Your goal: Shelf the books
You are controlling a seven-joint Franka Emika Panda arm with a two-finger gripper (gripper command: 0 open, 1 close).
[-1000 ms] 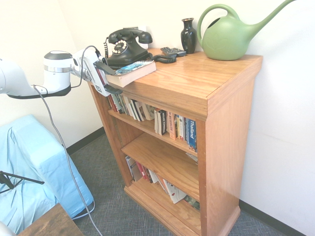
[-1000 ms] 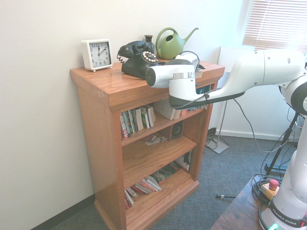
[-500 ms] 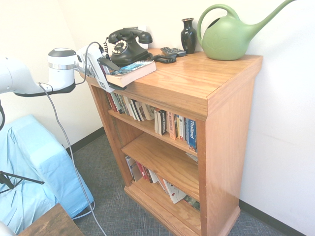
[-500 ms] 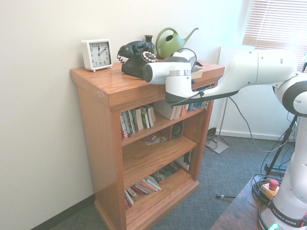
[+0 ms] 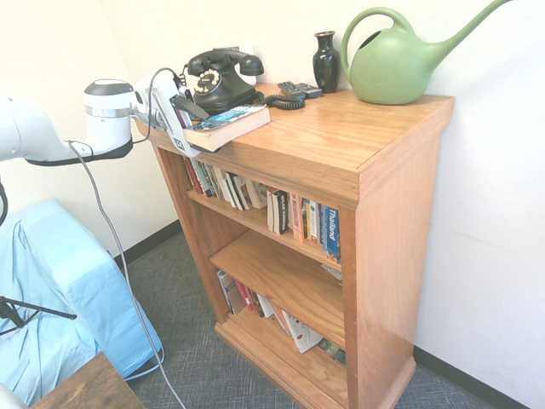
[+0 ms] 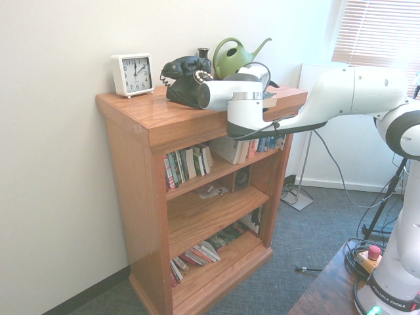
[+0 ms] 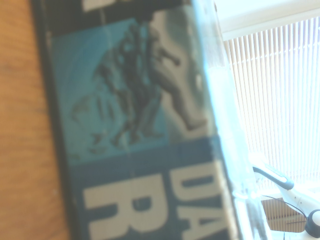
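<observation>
I expect the book [image 5: 228, 117] to stay shut and straight when I carry it by the end that sticks out, because its cream page edges [image 5: 232, 132] form a thick, tight block.
The book [image 5: 230, 122], a thick paperback with a blue-teal and black cover and cream page edges, lies flat on the top of the wooden bookcase [image 5: 341, 145], at its left front corner. Its end juts a little past the edge. My gripper [image 5: 191, 128] is at that end, open, with one dark finger [image 5: 189, 106] above the cover and the other below the board's edge. The wrist view shows the book's cover [image 7: 140, 125] up close, with white lettering. In the second exterior view the arm hides most of the book [image 6: 270, 100].
A black dial telephone [image 5: 220, 78], a dark vase [image 5: 326, 60] and a green watering can [image 5: 400, 60] stand behind the book. A white clock [image 6: 132, 74] sits at the far end. Thin paperbacks [image 5: 298, 217] fill the upper shelf; the middle shelf [image 5: 281, 277] is mostly bare.
My gripper has risen and moved in toward the bookcase corner, so its fingers now straddle the book's end. The book has not moved.
</observation>
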